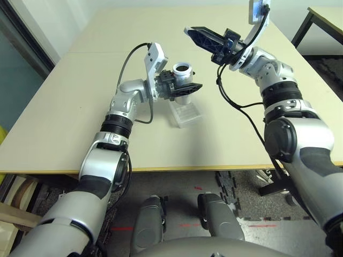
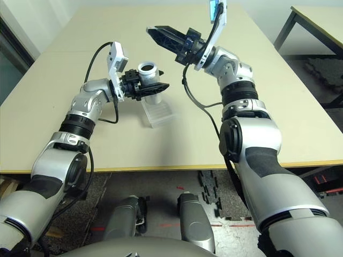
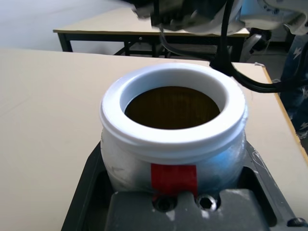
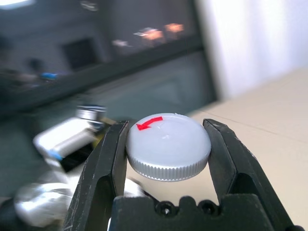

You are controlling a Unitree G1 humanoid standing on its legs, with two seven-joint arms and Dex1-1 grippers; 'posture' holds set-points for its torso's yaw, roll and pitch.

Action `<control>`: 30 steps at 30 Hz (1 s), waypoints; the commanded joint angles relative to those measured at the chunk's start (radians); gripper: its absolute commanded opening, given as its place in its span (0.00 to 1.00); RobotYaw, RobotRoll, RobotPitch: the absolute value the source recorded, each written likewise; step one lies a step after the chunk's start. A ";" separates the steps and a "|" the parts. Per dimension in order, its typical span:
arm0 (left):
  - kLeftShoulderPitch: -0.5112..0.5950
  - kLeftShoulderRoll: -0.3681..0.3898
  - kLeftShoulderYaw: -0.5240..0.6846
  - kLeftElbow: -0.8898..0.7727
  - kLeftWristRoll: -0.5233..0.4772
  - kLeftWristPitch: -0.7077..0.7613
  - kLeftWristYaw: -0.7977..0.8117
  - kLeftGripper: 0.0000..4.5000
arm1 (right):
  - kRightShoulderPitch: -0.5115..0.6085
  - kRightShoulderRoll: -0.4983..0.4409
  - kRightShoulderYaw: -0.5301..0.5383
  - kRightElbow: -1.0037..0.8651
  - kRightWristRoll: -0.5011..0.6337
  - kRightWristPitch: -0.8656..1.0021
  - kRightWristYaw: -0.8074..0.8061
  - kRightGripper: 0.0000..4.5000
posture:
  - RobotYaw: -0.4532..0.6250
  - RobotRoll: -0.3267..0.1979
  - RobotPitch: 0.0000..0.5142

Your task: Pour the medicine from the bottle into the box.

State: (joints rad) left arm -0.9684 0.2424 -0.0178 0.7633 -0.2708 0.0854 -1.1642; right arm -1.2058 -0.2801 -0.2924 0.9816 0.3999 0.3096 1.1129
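The cap is clear of the bottle's opening (image 1: 183,68), so I keep moving my right gripper away from the box and let go of the cap over the table's empty side (image 1: 242,122).
My left gripper (image 1: 179,88) is shut on the bottle (image 1: 183,74), a whitish-grey cylinder with a red mark (image 3: 173,177). It holds the bottle upright, with the mouth uncovered, just above the box (image 1: 186,114). The box is a small clear tray lying on the table. The bottle's inside (image 3: 172,107) looks dark brown, and the medicine cannot be made out in it. My right gripper (image 1: 194,34) is raised above and to the right of the bottle. It is shut on the round grey cap (image 4: 168,147), which has a red arrow on top.
The beige table (image 1: 80,107) stretches wide around the box, with a seam running across its far part. A second table (image 1: 321,21) stands at the back right, over dark floor. Black cables hang from both wrists.
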 commanded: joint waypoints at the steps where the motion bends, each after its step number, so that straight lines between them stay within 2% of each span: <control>1: 0.004 0.013 0.009 0.002 0.008 -0.004 0.014 0.59 | 0.073 -0.025 0.020 -0.046 -0.052 -0.057 -0.132 0.57 | 0.22 0.62 0.13; 8: -0.015 0.042 0.031 0.034 0.012 -0.021 0.042 0.59 | 0.263 -0.075 0.012 -0.141 -0.119 -0.114 -0.409 0.57 | 0.21 0.62 0.13; 16: -0.035 0.058 0.039 0.077 0.034 -0.047 0.097 0.59 | 0.411 -0.138 -0.003 -0.170 -0.158 -0.156 -0.590 0.57 | 0.21 0.62 0.14; 21: -0.045 0.062 0.045 0.100 0.039 -0.058 0.120 0.59 | 0.456 -0.151 0.002 -0.147 -0.169 -0.173 -0.641 0.57 | 0.20 0.62 0.16; 29: -0.051 0.066 0.053 0.112 0.040 -0.063 0.142 0.59 | 0.436 -0.151 0.002 -0.052 -0.172 -0.218 -0.667 0.57 | 0.21 0.62 0.15; 30: -0.052 0.067 0.054 0.113 0.040 -0.064 0.145 0.59 | 0.431 -0.151 0.004 -0.045 -0.173 -0.222 -0.667 0.65 | 0.21 0.62 0.15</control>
State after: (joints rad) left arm -1.0046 0.2980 0.0279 0.8580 -0.2413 0.0307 -1.0250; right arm -0.7599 -0.4270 -0.2906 0.9167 0.2295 0.1021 0.4469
